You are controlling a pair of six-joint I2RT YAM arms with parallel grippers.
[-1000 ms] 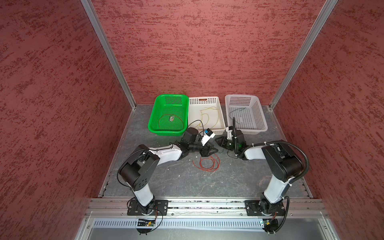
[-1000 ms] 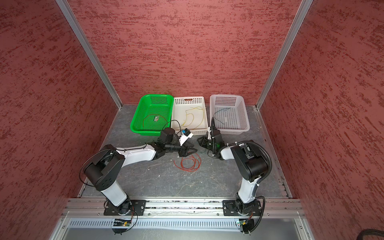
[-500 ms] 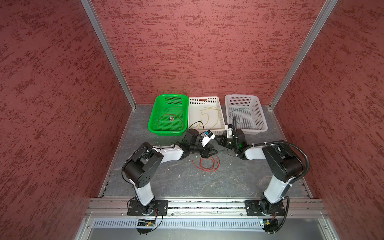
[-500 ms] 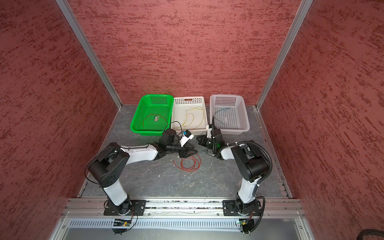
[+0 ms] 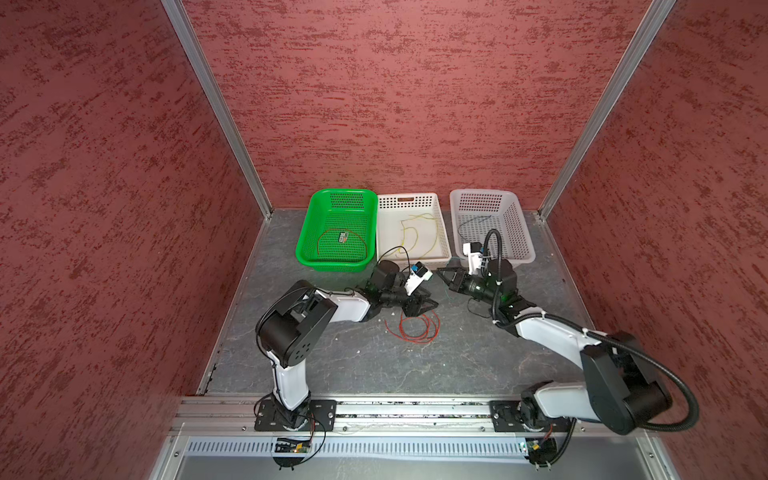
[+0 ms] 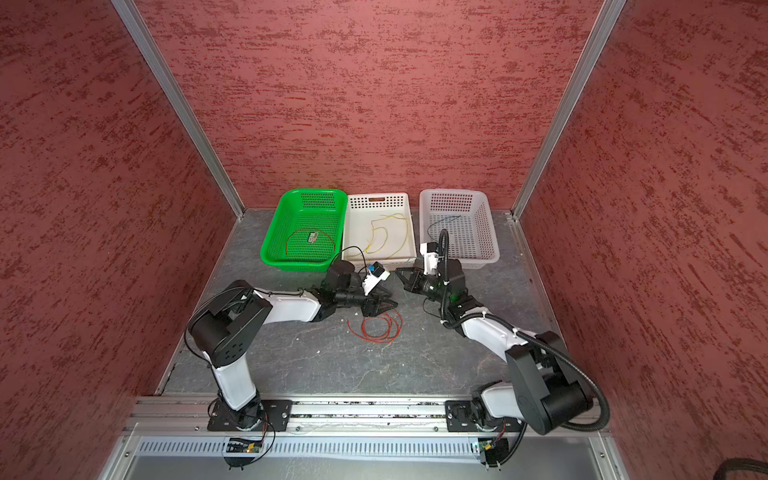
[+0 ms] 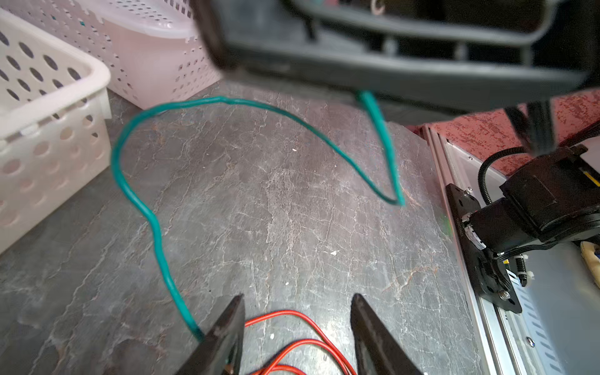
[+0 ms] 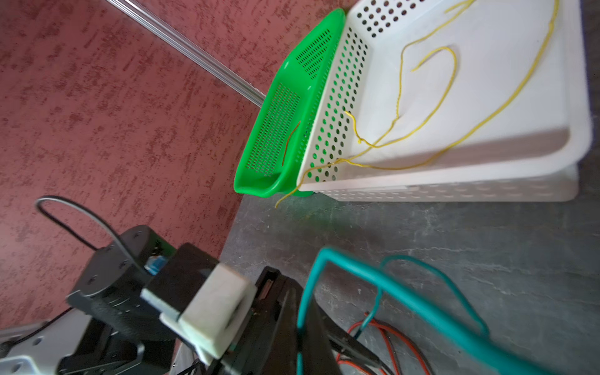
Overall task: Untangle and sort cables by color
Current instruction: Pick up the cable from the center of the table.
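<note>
The blue-green cable's far end (image 7: pixel 195 328) runs down beside my open left gripper's finger, so my left gripper should back away before my right gripper raises the cable toward the pale grey basket (image 5: pixel 493 225).
A red cable (image 5: pixel 415 328) (image 6: pixel 376 328) lies coiled on the dark table. My left gripper (image 5: pixel 428 305) (image 7: pixel 298 297) hovers open just above its far edge, with red loops (image 7: pixel 292 344) showing between the jaws. My right gripper (image 5: pixel 442 272) (image 8: pixel 292 292) is shut on a blue-green cable (image 7: pixel 136 191) (image 8: pixel 406 292). That cable arcs over the table and ends beside my left gripper's finger (image 7: pixel 224 331). Another red cable (image 5: pixel 340 245) lies in the green basket. Yellow cables (image 5: pixel 415 237) (image 8: pixel 422 130) lie in the white basket. A dark thin cable (image 5: pixel 469 220) lies in the pale grey basket.
The green basket (image 5: pixel 305 249), white basket (image 5: pixel 446 249) and pale grey basket (image 5: pixel 523 241) stand side by side against the back wall. One yellow end (image 8: pixel 285 196) hangs over the white basket's front corner. Red walls close in both sides. A metal rail (image 5: pixel 415 409) runs along the front.
My right gripper's jaws have closed on the blue-green cable. My left arm's elbow has drifted slightly to the right; its gripper stays open over the red coil.
</note>
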